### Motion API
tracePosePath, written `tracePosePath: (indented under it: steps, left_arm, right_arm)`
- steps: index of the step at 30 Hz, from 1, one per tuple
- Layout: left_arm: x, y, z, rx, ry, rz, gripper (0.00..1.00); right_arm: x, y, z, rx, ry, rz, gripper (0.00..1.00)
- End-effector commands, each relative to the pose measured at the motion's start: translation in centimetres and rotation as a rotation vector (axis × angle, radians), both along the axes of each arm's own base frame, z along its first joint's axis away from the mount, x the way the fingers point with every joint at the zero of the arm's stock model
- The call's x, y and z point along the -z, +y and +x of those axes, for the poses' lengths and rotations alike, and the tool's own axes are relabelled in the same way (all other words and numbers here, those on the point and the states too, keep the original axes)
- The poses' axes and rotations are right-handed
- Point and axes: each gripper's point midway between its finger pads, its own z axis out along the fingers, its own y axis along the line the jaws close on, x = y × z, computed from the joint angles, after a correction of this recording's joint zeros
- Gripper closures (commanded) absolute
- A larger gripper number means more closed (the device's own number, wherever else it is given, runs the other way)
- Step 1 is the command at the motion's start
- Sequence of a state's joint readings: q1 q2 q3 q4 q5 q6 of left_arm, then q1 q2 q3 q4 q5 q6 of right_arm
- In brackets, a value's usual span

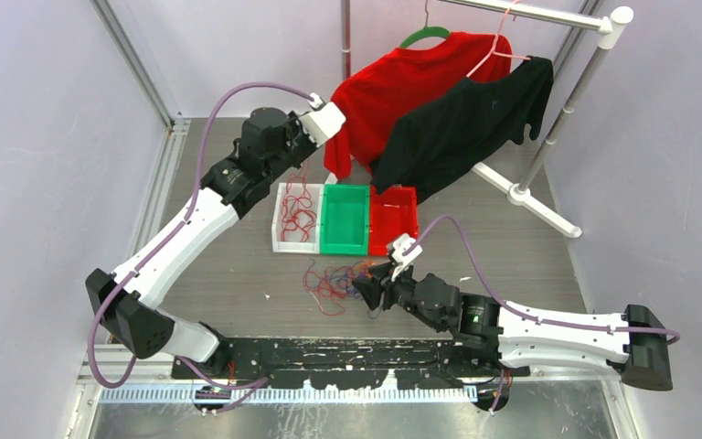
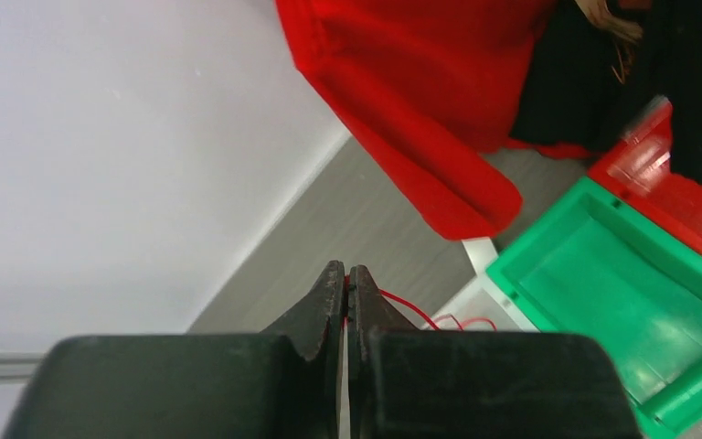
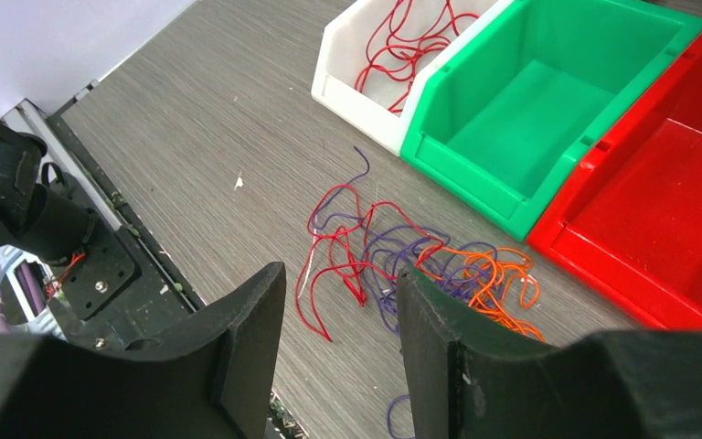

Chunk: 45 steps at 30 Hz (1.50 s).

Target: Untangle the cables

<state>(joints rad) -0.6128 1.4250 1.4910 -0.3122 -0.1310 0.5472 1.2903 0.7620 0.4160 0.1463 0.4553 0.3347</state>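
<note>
The robot's left gripper has the red cable [image 1: 300,177] hanging from it into the white bin [image 1: 298,203], clear of the tangle. The robot should keep lowering the cable until the cable's held end is inside.
A tangle of thin red, purple and orange cables [image 1: 333,280] [image 3: 402,251] lies on the grey table in front of the bins. More red cables [image 1: 297,210] [image 3: 409,41] lie in the white bin [image 1: 281,245] [image 3: 356,96]. My left gripper [image 2: 346,268] is raised over the white bin's far end, shut on a red cable [image 2: 407,305] that hangs down toward the bin. My right gripper [image 3: 340,274] [image 1: 366,291] hovers low at the near right of the tangle, open, with nothing between its fingers.
A green bin [image 1: 345,249] [image 3: 475,178] and a red bin [image 1: 409,229] [image 3: 603,265] stand right of the white one. A clothes rack [image 1: 548,123] at the back holds a red shirt [image 1: 393,91] [image 2: 420,101] and a black shirt [image 1: 466,128], hanging close over the bins.
</note>
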Motion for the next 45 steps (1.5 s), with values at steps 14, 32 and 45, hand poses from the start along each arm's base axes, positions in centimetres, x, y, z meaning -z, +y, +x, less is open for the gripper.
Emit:
tracePosePath:
  steps: [14, 32, 45]
  left_arm:
    - [12.8, 2.1, 2.7, -0.076, 0.28, 0.055, 1.0]
    - [23.9, 2.5, 5.1, -0.122, 0.411, 0.081, 1.0]
    - [23.8, 2.0, 3.5, -0.096, 0.552, 0.076, 0.71]
  right_arm:
    - [-2.8, 0.2, 1.2, 0.056, -0.027, 0.037, 0.47]
    - [-2.5, -0.5, 3.2, 0.112, -0.008, 0.043, 0.48]
    - [-2.3, 0.2, 3.5, 0.091, 0.006, 0.028, 0.47]
